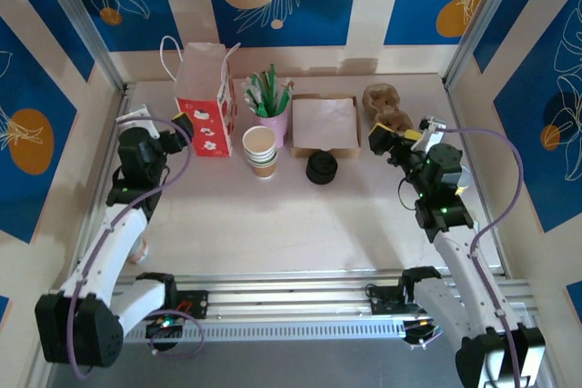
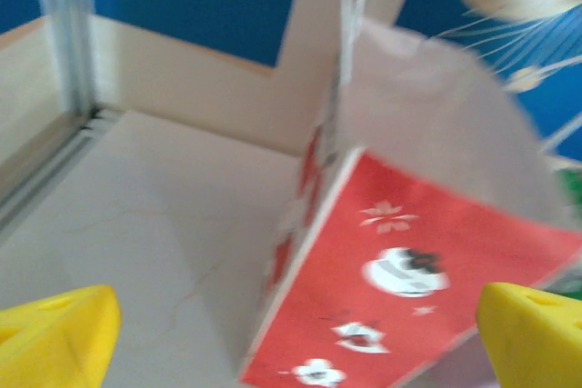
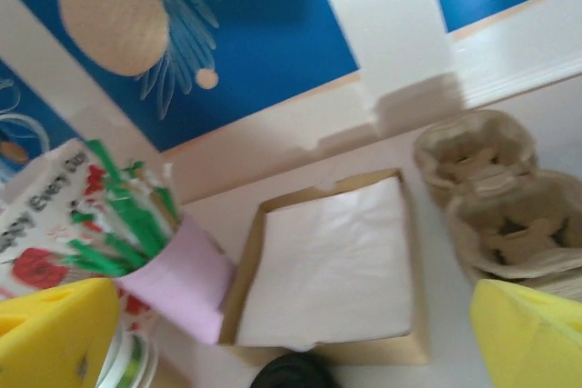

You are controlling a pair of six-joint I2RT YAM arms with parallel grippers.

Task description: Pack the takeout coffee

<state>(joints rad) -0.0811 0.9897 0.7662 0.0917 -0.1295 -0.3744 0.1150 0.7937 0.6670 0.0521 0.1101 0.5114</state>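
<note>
I should keep moving my left gripper until its open fingers straddle that rim, as the top paper cup opens upward with its rim clear of the paper bag.
A red and white paper bag with rope handles stands upright at the back left. To its right, a stack of paper coffee cups stands in front of a pink cup of green sticks, with a black lid on the table nearby. My left gripper is open just left of the bag, its yellow fingertips wide apart and empty. My right gripper is open too, aimed at the napkin box, with the lid just below it.
A shallow cardboard box of white napkins sits at the back centre. Brown moulded cup carriers lie at the back right and show as carriers in the right wrist view. Aluminium posts and patterned walls enclose the table.
</note>
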